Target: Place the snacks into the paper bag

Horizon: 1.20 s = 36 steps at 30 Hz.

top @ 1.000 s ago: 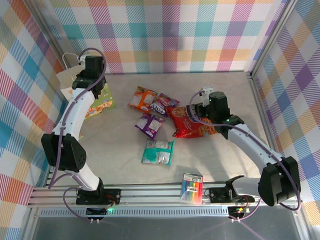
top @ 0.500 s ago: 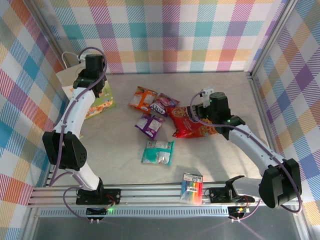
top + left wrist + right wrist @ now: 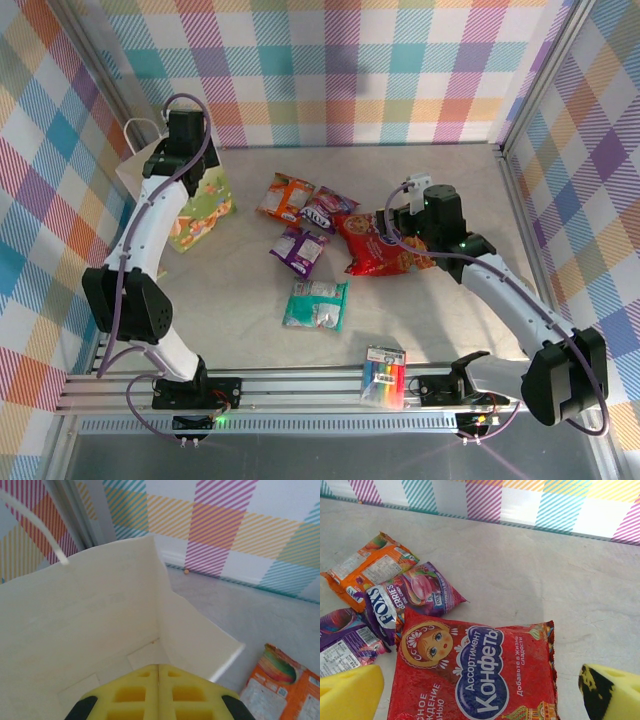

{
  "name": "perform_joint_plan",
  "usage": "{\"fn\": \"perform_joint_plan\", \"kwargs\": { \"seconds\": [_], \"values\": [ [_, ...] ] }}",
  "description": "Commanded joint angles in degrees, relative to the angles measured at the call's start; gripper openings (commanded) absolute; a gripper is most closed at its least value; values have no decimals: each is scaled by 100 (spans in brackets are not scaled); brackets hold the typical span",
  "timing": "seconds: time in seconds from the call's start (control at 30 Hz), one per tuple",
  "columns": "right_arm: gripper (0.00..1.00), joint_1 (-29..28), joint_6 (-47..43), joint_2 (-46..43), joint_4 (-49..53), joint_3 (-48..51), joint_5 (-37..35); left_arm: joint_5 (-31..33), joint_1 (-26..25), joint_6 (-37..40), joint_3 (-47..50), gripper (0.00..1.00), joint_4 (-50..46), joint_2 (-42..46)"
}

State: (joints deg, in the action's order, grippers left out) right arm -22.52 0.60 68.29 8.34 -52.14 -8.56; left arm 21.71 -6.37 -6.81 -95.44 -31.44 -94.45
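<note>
The paper bag's opening (image 3: 117,622) faces up and there is clear space (image 3: 246,212) beside the orange packet, so my left gripper should keep moving the paper bag there until it stands, then let go.
The white paper bag (image 3: 203,208) stands at the far left with its cartoon face showing, and its pale inside (image 3: 90,610) opens below my left gripper. My left gripper (image 3: 191,170) (image 3: 159,668) is shut, its yellow fingertips pressed together in the bag's mouth with nothing seen between them. My right gripper (image 3: 396,226) (image 3: 480,695) hangs wide open over the large red packet (image 3: 385,250) (image 3: 475,680), apart from it. The orange packet (image 3: 285,195) (image 3: 367,567) (image 3: 282,685), pink-purple packet (image 3: 327,207) (image 3: 412,595), small purple packet (image 3: 300,248) (image 3: 342,642) and teal packet (image 3: 316,304) lie mid-table.
A rainbow-striped marker pack (image 3: 384,376) lies at the near edge by the rail. Plaid walls close in the table on the left, back and right. The bag's white handle (image 3: 140,125) (image 3: 30,520) sticks out toward the left wall.
The left gripper has shifted with the bag, which now shows more of its cartoon face. The right gripper has drifted slightly to the right above the red packet.
</note>
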Motion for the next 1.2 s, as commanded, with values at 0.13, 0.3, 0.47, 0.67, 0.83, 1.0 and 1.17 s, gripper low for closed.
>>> {"fn": "perform_joint_plan", "kwargs": {
  "seconds": [0.13, 0.3, 0.47, 0.67, 0.83, 1.0, 1.17],
  "values": [
    [100, -29, 7, -206, 167, 86, -32, -273, -179, 162, 232, 0, -461, 648],
    [100, -33, 98, -281, 207, 116, -33, -492, -233, 112, 547, 0, -626, 979],
    [100, -38, 185, -314, 350, 105, -23, -742, -311, 27, 810, 0, -796, 1306],
    [100, -42, 301, -421, 394, 218, 32, -866, -636, -49, 1170, 0, -914, 1709],
    [100, -42, 344, -474, 476, 224, 64, -713, -821, -71, 1207, 0, -1153, 1986],
    [100, -50, 429, -544, 469, 286, 69, -803, -887, -101, 1220, 0, -1362, 2111],
    [100, -59, 485, -581, 483, 327, 88, -839, -993, -230, 1370, 0, -1459, 2168]
  ]
}}
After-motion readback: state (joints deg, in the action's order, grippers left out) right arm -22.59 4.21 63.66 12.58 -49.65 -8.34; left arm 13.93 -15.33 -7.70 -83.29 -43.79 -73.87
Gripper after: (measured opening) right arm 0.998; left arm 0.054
